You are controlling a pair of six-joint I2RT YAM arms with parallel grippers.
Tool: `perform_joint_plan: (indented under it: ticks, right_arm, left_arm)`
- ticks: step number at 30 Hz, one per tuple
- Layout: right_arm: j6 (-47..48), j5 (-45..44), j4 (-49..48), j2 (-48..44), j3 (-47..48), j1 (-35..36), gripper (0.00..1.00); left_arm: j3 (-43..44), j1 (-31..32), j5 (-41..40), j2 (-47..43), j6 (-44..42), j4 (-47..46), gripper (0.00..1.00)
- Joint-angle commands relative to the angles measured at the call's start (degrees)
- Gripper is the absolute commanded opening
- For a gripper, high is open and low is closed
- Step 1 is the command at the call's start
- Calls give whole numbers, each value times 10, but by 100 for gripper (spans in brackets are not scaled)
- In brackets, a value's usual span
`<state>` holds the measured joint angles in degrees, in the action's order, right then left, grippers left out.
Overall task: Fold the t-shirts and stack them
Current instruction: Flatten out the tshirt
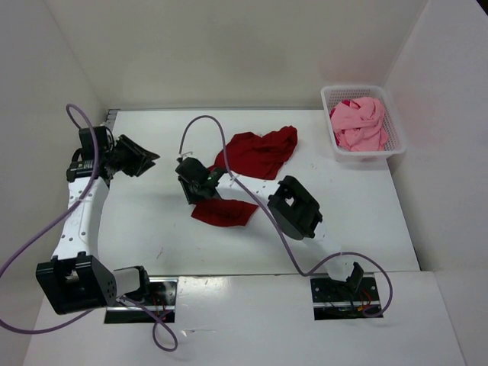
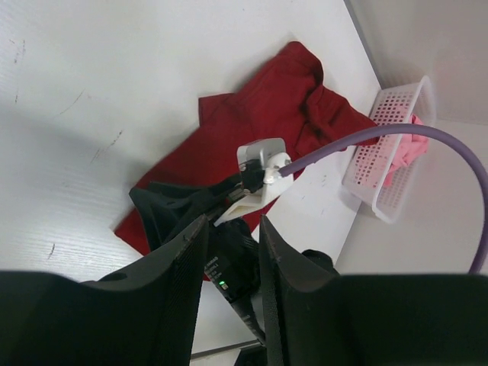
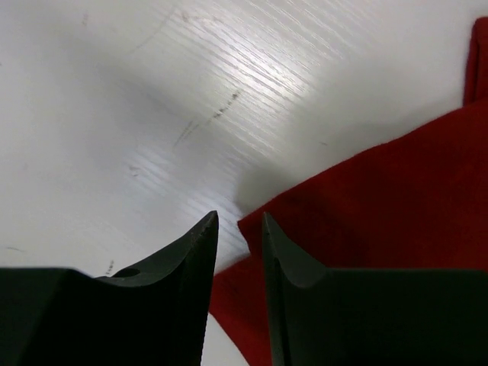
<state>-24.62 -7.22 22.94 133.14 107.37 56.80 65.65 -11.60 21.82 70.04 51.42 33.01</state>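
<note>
My right gripper should close on the dark red t-shirt's corner point(image 1: 223, 214) next, as that corner lies between its open fingers, and should then pull it over toward the basket.
The dark red t-shirt point(image 1: 255, 152) lies crumpled at the table's middle, one flap reaching toward the near side point(image 1: 225, 212). My right gripper point(image 1: 192, 191) hangs over the shirt's left edge. In the right wrist view its jaws point(image 3: 238, 229) stand slightly apart, and a corner of the red cloth point(image 3: 381, 206) lies between the tips. My left gripper point(image 1: 149, 158) is at the far left, clear of the cloth, its jaws point(image 2: 232, 232) narrowly open and empty. The light pink t-shirt point(image 1: 358, 122) is bundled in the basket, with a darker magenta bit point(image 1: 334, 116) at its left side.
The white lattice basket point(image 1: 362, 89) stands at the far right corner and also shows in the left wrist view point(image 2: 381, 152). A purple cable point(image 1: 252, 202) arcs over the red shirt. The right arm's elbow point(image 1: 296, 207) sits right of the shirt. White walls close in the table.
</note>
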Motion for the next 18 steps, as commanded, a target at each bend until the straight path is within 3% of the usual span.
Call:
perform_joint_plan:
  ticks: [1,11,14,15,18]
  right_arm:
    - [27,-43,24,19,28,8,35]
    - [39,-96,59,54,49,38,39]
    - [32,-108,64,64,49,43,32]
    - [32,-115,64,64,49,43,24]
    - [15,-132,64,55,36,43,14]
  left_arm:
    - [0,-8,20,-10,9,-18,41]
    - [-43,-19,7,-27,9,-29,42]
    - [-54,-25,-39,-32,-14,-15,43]
    - [-54,-31,-49,-32,-25,-7,44]
    - [-61,-44,-94,-38,-33,7,46]
